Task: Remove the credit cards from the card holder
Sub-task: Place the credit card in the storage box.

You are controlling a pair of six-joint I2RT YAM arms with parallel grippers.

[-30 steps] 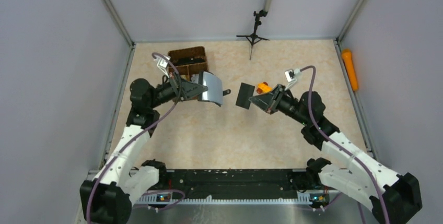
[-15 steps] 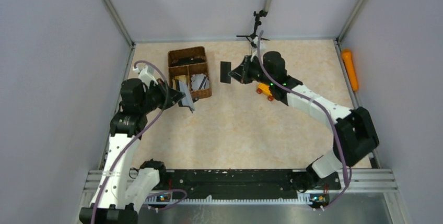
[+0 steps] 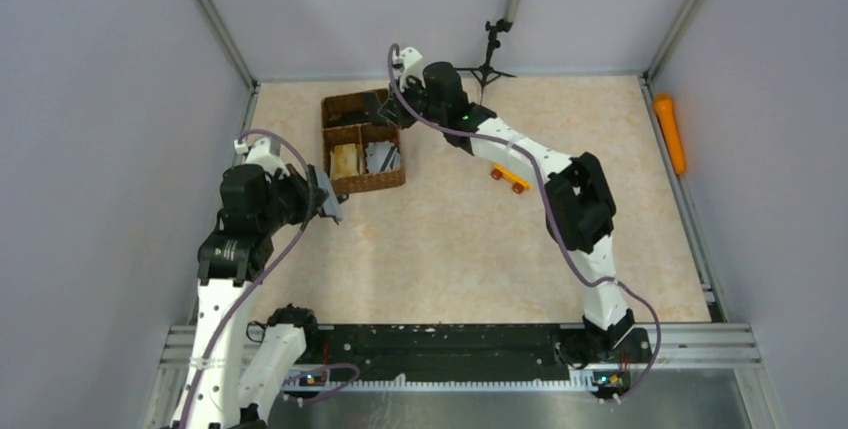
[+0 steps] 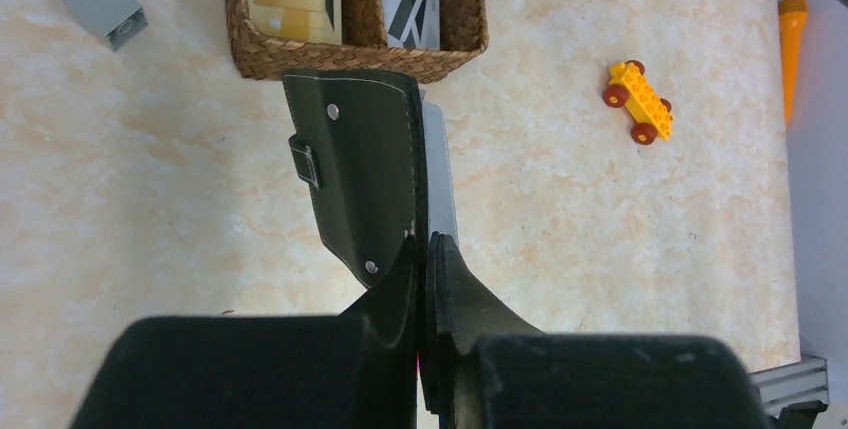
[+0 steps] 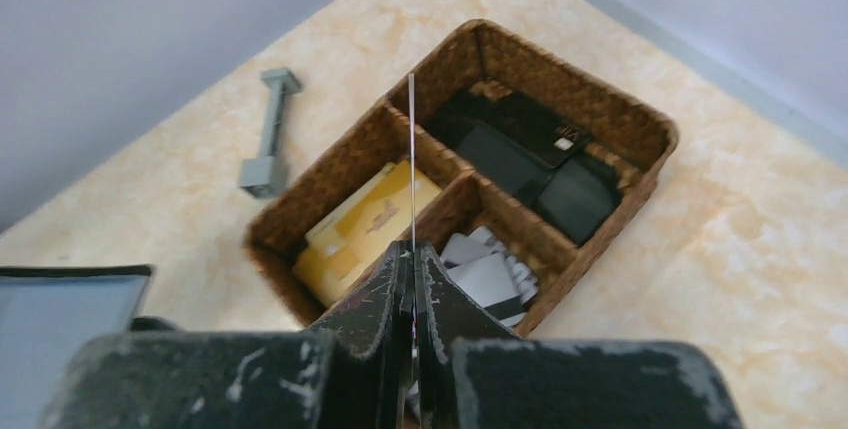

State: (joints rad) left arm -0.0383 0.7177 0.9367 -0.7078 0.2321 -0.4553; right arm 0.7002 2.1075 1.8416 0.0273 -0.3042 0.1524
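My right gripper should continue to go down, because the card in my right gripper (image 3: 372, 104) is black like the cards in the basket's back part (image 3: 349, 116). It should continue to lower the card there until the card hangs inside.
My left gripper (image 4: 427, 239) is shut on the black card holder (image 4: 360, 174), held on edge above the table just in front of the wicker basket (image 4: 300, 57). Its grey-blue inside shows as a strip on its right. In the top view the card holder (image 3: 328, 201) is left of the basket's front corner. My right gripper (image 5: 412, 249) is shut on a thin card (image 5: 412, 149), seen edge-on, above the basket's (image 5: 640, 129) inner dividers. In the top view the right gripper (image 3: 385, 109) hovers over the basket's back part.
The basket holds black cards (image 5: 530, 149) at the back, yellow cards (image 5: 365, 224) and grey-white cards (image 5: 490, 274) in front. A yellow toy car (image 3: 510, 178) lies mid-table. A small tripod (image 3: 487, 54) stands at the back. An orange object (image 3: 668, 132) lies outside the right rail.
My right arm has swung left from mid-table to over the basket, carrying the card. My left arm has drawn the card holder back to the left and nearer.
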